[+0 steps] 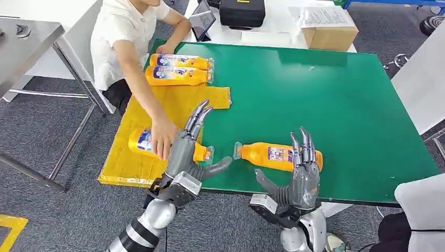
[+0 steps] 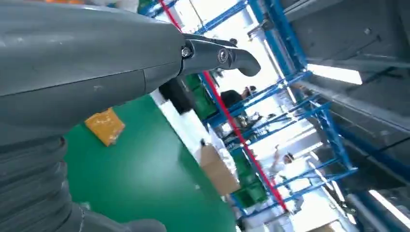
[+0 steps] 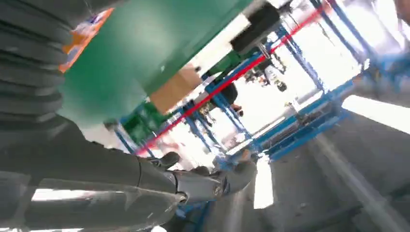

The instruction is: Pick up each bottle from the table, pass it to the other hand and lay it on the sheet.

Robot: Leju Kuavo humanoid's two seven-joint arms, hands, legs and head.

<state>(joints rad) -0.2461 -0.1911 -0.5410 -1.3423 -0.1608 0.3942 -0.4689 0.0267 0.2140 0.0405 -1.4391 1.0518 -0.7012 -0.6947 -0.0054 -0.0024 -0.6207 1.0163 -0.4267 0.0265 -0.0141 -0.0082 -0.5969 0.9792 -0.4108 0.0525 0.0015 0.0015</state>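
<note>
The orange bottle [image 1: 257,154] by my right gripper has small print [image 1: 279,154] facing up, so I should expect its bottom side to hide a blue logo label.
An orange bottle [image 1: 265,155] lies on its side on the green table [image 1: 325,100] near the front edge, cap toward the left. My right hand [image 1: 302,173] stands just in front of it, fingers spread and pointing up, holding nothing. My left hand [image 1: 186,149] is raised with straight spread fingers over a second orange bottle [image 1: 140,140] lying on the yellow sheet [image 1: 173,100]. A person's hand [image 1: 162,137] rests on that bottle. Two more orange bottles [image 1: 178,61] [image 1: 176,76] lie side by side at the sheet's far end. The left hand's thumb [image 2: 217,55] shows in the left wrist view.
A person in a white shirt [image 1: 123,37] leans in at the table's left side. A cardboard box [image 1: 329,35] and a black case [image 1: 241,13] stand beyond the far edge. A grey metal table [image 1: 26,37] is at far left.
</note>
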